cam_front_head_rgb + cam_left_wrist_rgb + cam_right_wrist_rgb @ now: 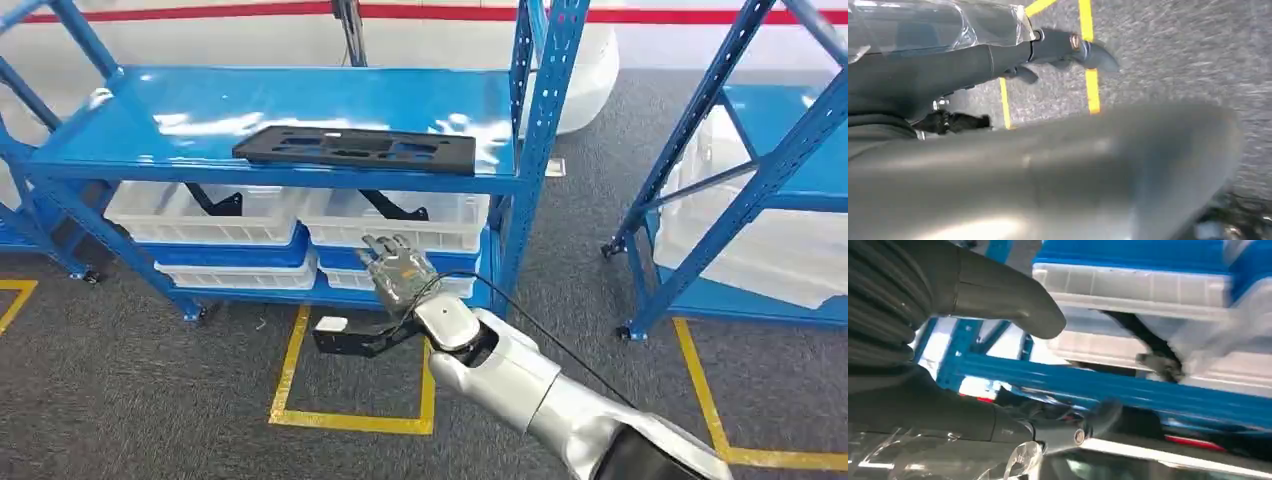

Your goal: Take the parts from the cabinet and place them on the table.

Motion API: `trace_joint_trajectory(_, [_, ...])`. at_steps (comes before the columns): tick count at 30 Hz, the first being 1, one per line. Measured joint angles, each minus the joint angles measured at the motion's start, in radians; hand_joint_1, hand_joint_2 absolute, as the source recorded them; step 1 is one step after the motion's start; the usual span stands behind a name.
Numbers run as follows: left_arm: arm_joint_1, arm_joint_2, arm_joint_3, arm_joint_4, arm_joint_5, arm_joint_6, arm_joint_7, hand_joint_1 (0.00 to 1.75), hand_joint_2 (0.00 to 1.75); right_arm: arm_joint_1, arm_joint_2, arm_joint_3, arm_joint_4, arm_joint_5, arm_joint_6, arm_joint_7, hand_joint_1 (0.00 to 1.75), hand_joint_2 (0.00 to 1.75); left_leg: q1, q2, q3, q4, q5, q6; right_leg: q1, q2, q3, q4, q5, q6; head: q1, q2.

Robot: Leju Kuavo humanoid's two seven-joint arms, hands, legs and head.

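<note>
I expect the long flat black part (355,146) to stay straight when I carry it by its near edge, because a thick rim (355,165) runs along that edge.
A long flat black part (355,150) lies on the upper shelf of the blue rack (200,110). Below it, two white bins (200,215) (440,215) each hold a black bracket part (215,203) (395,207). My right hand (395,268) reaches toward the right bin, just short of its front, fingers spread and holding nothing. In the right wrist view the thumb (1013,295) and a dark finger (1063,432) stand apart, with the bin (1148,285) and its black part (1153,350) beyond them. My left hand (998,55) hangs over the floor, fingers extended, holding nothing.
A second blue rack (760,150) stands at the right with clear-wrapped goods (760,230). A yellow tape square (350,420) marks the grey carpet in front of the shelf. The rack's upright post (530,150) stands just right of my hand. More bins sit on the lowest shelf (230,270).
</note>
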Motion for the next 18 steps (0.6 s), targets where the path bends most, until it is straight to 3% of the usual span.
trace_joint_trajectory(1, [-0.007, 0.000, 0.000, 0.000, 0.000, 0.000, -0.001, 0.00, 0.00, -0.010, 0.003, -0.004, -0.005, 0.000, -0.001, 0.002, 0.00, 1.75, -0.003, -0.002, -0.021, 0.049, 0.035, -0.005, -0.001, 0.006, 0.012, -0.003, -0.012, -0.008, 0.001, 0.001])
trace_joint_trajectory(3, [-0.014, -0.001, 0.000, 0.000, 0.000, 0.000, -0.003, 0.00, 0.00, -0.019, 0.016, -0.007, -0.014, -0.001, -0.002, 0.002, 0.00, 1.75, -0.001, 0.000, -0.115, 0.221, 0.108, -0.012, -0.011, 0.011, 0.047, -0.012, -0.040, -0.017, -0.001, 0.001])
trace_joint_trajectory(4, [-0.014, -0.001, 0.000, 0.000, 0.000, 0.000, -0.003, 0.00, 0.00, -0.022, 0.018, -0.006, -0.014, -0.005, -0.002, 0.001, 0.00, 1.75, 0.002, -0.001, -0.192, 0.320, 0.116, -0.020, -0.012, 0.010, 0.075, -0.022, -0.058, -0.023, -0.001, 0.001])
trace_joint_trajectory(5, [-0.011, -0.002, 0.000, 0.000, 0.000, 0.000, -0.003, 0.00, 0.00, -0.020, 0.019, -0.006, -0.015, -0.006, -0.002, 0.002, 0.00, 1.75, 0.006, -0.001, -0.255, 0.374, 0.089, -0.027, -0.014, 0.013, 0.108, -0.032, -0.076, -0.024, -0.001, 0.000])
trace_joint_trajectory(6, [-0.007, -0.002, 0.000, 0.000, 0.000, -0.001, -0.003, 0.00, 0.00, -0.018, 0.018, -0.006, -0.015, -0.006, -0.002, 0.002, 0.00, 1.75, 0.007, -0.001, -0.296, 0.394, 0.051, -0.031, -0.015, 0.017, 0.135, -0.042, -0.091, -0.022, -0.001, 0.001])
trace_joint_trajectory(7, [0.000, -0.003, 0.000, 0.000, 0.000, 0.000, -0.003, 0.00, 0.00, -0.013, 0.015, -0.006, -0.015, -0.006, -0.002, 0.003, 0.00, 1.75, 0.009, -0.001, -0.341, 0.392, -0.006, -0.034, -0.017, 0.017, 0.174, -0.056, -0.110, -0.022, -0.001, 0.001])
trace_joint_trajectory(8, [0.006, -0.003, 0.000, 0.000, -0.001, 0.001, -0.004, 0.00, 0.00, -0.013, 0.015, -0.006, -0.015, -0.007, -0.002, 0.003, 0.00, 1.75, 0.011, 0.000, -0.371, 0.374, -0.056, -0.036, -0.018, 0.018, 0.207, -0.067, -0.124, -0.020, -0.001, 0.001])
trace_joint_trajectory(9, [0.009, -0.003, -0.001, 0.000, -0.011, 0.006, -0.005, 0.00, 0.00, -0.013, 0.015, -0.005, -0.015, -0.007, -0.002, 0.003, 0.00, 1.75, 0.012, 0.000, -0.395, 0.332, -0.078, -0.035, -0.019, 0.023, 0.244, -0.079, -0.141, -0.017, -0.001, 0.001])
trace_joint_trajectory(10, [0.009, -0.003, -0.003, 0.000, -0.022, 0.010, -0.005, 0.00, 0.00, -0.014, 0.017, -0.004, -0.018, -0.007, -0.002, 0.003, 0.00, 1.75, 0.011, 0.000, -0.409, 0.274, -0.076, -0.032, -0.018, 0.025, 0.277, -0.088, -0.151, -0.012, -0.001, 0.001])
trace_joint_trajectory(11, [0.009, -0.003, -0.008, 0.000, -0.028, 0.010, -0.006, 0.00, 0.00, -0.014, 0.018, -0.004, -0.018, -0.007, -0.002, 0.004, 0.00, 1.75, 0.011, -0.001, -0.419, 0.203, -0.027, -0.026, -0.018, 0.030, 0.309, -0.098, -0.170, -0.007, -0.001, 0.000])
trace_joint_trajectory(12, [0.010, -0.003, -0.011, 0.000, -0.030, 0.008, -0.012, 0.00, 0.00, -0.013, 0.018, -0.004, -0.018, -0.008, 0.000, 0.007, 0.00, 1.75, 0.008, -0.001, -0.427, 0.122, 0.104, -0.016, -0.017, 0.029, 0.336, -0.101, -0.188, -0.004, -0.001, 0.000])
trace_joint_trajectory(13, [0.017, -0.002, -0.013, 0.000, -0.032, 0.002, -0.021, 0.00, 0.00, -0.010, 0.009, -0.003, -0.017, -0.008, 0.003, 0.011, 0.00, 1.75, 0.006, -0.001, -0.431, 0.038, 0.301, -0.007, -0.017, 0.031, 0.346, -0.105, -0.208, -0.001, -0.002, 0.000])
trace_joint_trajectory(14, [0.021, -0.002, -0.016, 0.000, -0.038, -0.003, -0.034, 0.00, 0.00, -0.005, 0.007, -0.002, -0.018, -0.010, 0.006, 0.013, 0.00, 1.75, -0.002, -0.004, -0.440, 0.010, 0.409, -0.001, -0.011, 0.042, 0.368, -0.097, -0.228, 0.008, -0.002, 0.000])
trace_joint_trajectory(15, [0.021, -0.003, -0.019, 0.000, -0.039, -0.009, -0.042, 0.00, 0.00, -0.011, 0.008, -0.003, -0.021, -0.010, 0.005, 0.018, 0.00, 1.75, -0.003, -0.004, -0.428, 0.041, 0.378, 0.002, -0.005, 0.044, 0.369, -0.103, -0.248, 0.017, -0.004, 0.001])
trace_joint_trajectory(18, [0.006, -0.007, -0.025, 0.000, -0.043, -0.019, -0.060, 0.00, 0.00, -0.013, 0.008, -0.005, -0.034, -0.010, 0.006, 0.023, 0.00, 1.75, 0.000, -0.008, -0.427, 0.060, 0.344, 0.018, -0.014, 0.038, 0.396, -0.115, -0.280, 0.026, 0.000, 0.001])
